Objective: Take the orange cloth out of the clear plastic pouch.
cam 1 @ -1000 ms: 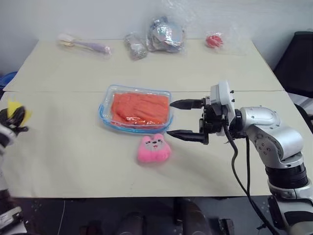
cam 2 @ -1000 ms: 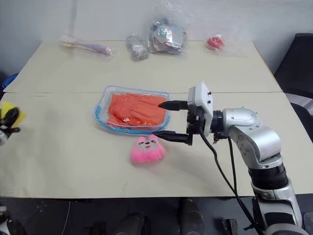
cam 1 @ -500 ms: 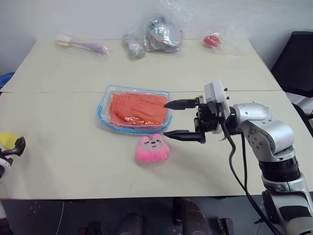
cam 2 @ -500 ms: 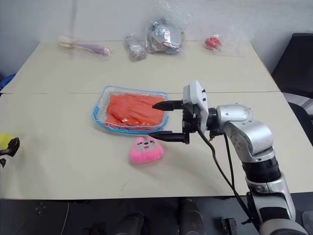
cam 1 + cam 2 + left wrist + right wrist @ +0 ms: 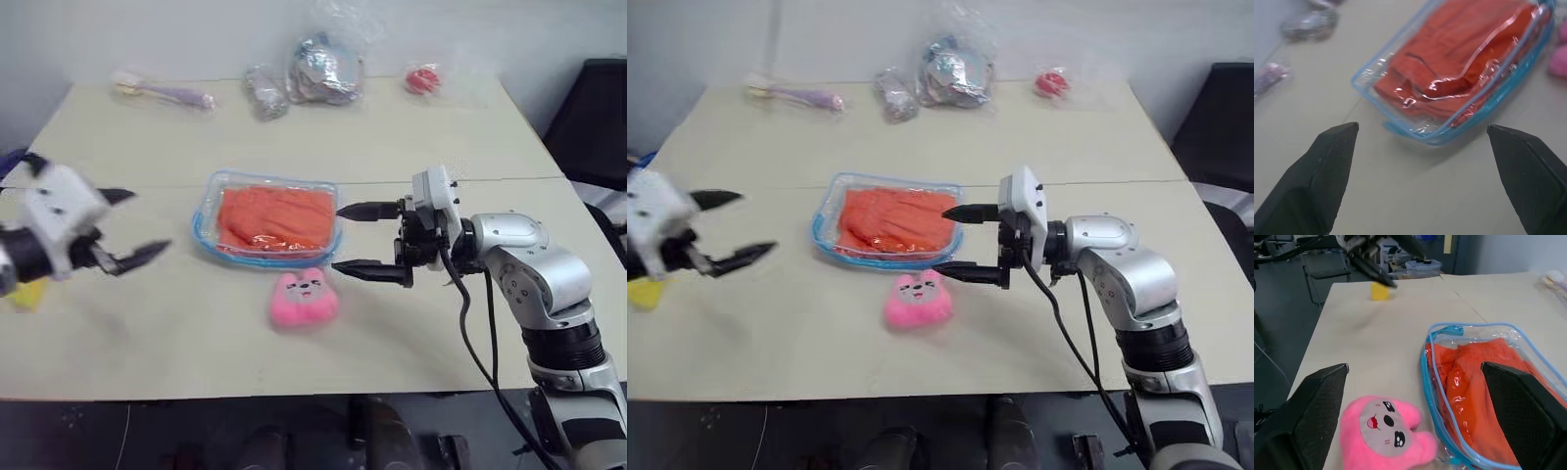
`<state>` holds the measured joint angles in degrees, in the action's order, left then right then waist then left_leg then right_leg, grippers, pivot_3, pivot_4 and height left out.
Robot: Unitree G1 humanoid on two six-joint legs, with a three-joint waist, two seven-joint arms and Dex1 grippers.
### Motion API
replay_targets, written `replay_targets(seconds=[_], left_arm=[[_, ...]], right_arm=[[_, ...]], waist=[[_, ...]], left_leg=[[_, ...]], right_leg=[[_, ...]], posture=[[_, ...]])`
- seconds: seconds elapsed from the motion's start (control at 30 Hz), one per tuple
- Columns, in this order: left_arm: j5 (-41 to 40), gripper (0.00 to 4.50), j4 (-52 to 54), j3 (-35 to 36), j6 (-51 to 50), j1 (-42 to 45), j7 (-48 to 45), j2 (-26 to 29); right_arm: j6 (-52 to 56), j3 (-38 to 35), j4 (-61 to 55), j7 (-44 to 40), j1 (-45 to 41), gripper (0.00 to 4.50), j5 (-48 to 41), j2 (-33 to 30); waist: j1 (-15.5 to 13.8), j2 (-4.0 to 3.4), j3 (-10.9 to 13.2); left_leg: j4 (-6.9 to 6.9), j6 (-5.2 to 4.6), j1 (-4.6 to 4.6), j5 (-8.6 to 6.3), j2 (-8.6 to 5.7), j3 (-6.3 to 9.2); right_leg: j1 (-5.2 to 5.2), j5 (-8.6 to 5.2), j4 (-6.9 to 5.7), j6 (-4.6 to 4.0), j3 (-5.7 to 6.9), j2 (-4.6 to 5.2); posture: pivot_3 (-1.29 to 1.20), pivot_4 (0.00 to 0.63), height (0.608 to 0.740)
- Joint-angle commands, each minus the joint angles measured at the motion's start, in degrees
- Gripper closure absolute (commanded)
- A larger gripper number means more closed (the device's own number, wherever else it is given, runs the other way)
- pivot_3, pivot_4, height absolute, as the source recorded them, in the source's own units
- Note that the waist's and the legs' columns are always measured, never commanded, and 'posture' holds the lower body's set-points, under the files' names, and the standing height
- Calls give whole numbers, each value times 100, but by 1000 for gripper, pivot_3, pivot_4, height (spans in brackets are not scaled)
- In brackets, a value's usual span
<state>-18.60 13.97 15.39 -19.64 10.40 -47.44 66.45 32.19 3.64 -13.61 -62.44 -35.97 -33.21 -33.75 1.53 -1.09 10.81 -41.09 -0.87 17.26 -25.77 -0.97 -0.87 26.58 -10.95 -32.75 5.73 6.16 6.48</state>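
Observation:
I expect the pink plush toy (image 5: 303, 300) to bring the zipper pull along when I pull it, because the toy is attached to the zipper pull by a small ring and chain.
The clear plastic pouch (image 5: 203, 223) with light-blue edging lies flat in the middle of the table, and the orange cloth (image 5: 276, 214) is folded inside it. My left gripper (image 5: 149, 220) hovers open to the pouch's left, pointing at it with nothing between its fingers. The left wrist view has the pouch (image 5: 1400, 128) and the cloth (image 5: 1464, 54) just beyond the spread fingertips. My right gripper (image 5: 336, 238) stands open at the pouch's right end, one finger level with the pouch edge, the other near the pink toy, holding nothing.
A pink plush toy (image 5: 304, 299) lies just in front of the pouch. A yellow block (image 5: 26, 294) rests at the table's left edge. Several bagged items (image 5: 323, 70) line the far edge, with a red one (image 5: 424, 78) at the right.
My left arm has swung in from the far left toward the pouch and its gripper has opened, leaving the yellow block on the table. The right gripper has stayed in place.

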Motion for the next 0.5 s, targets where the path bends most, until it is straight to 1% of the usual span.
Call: replay_targets(seconds=[0.03,0.13,0.23,0.37,0.5], left_arm=[[1623,31,-1324,-1410,1886,938,-386,70],[2179,31,-2291,-2014,2842,1799,-438,-324],[2428,31,-3025,-2340,3491,2488,-444,-830],[2730,31,-3673,-2596,4065,2916,-468,-1210],[3022,31,-4151,-2748,4482,3098,-430,-1353]], right_arm=[[-47,-260,-425,201,125,0,-81,-91],[44,-348,-676,336,306,0,-144,-160],[133,-425,-935,493,502,0,-183,-231],[223,-501,-1113,657,644,0,-240,-289],[240,-555,-1104,726,654,0,-268,-359]], waist=[[31,0,0],[11,2,0],[-16,9,-1],[-21,15,-3],[-19,15,-3]], left_leg=[[1,1,0,1,1,-6],[2,1,1,1,4,-22],[-6,-5,5,2,-1,-25],[-17,-14,9,1,-5,-24],[-18,-15,8,2,-4,-24]], right_leg=[[1,-2,-4,-3,1,-2],[5,-1,-4,-2,2,-4],[4,0,-6,0,11,4],[4,3,-9,5,14,9],[3,3,-12,5,14,10]], posture=[[0,150,740],[0,150,740],[0,150,740],[0,150,740],[0,150,740]])
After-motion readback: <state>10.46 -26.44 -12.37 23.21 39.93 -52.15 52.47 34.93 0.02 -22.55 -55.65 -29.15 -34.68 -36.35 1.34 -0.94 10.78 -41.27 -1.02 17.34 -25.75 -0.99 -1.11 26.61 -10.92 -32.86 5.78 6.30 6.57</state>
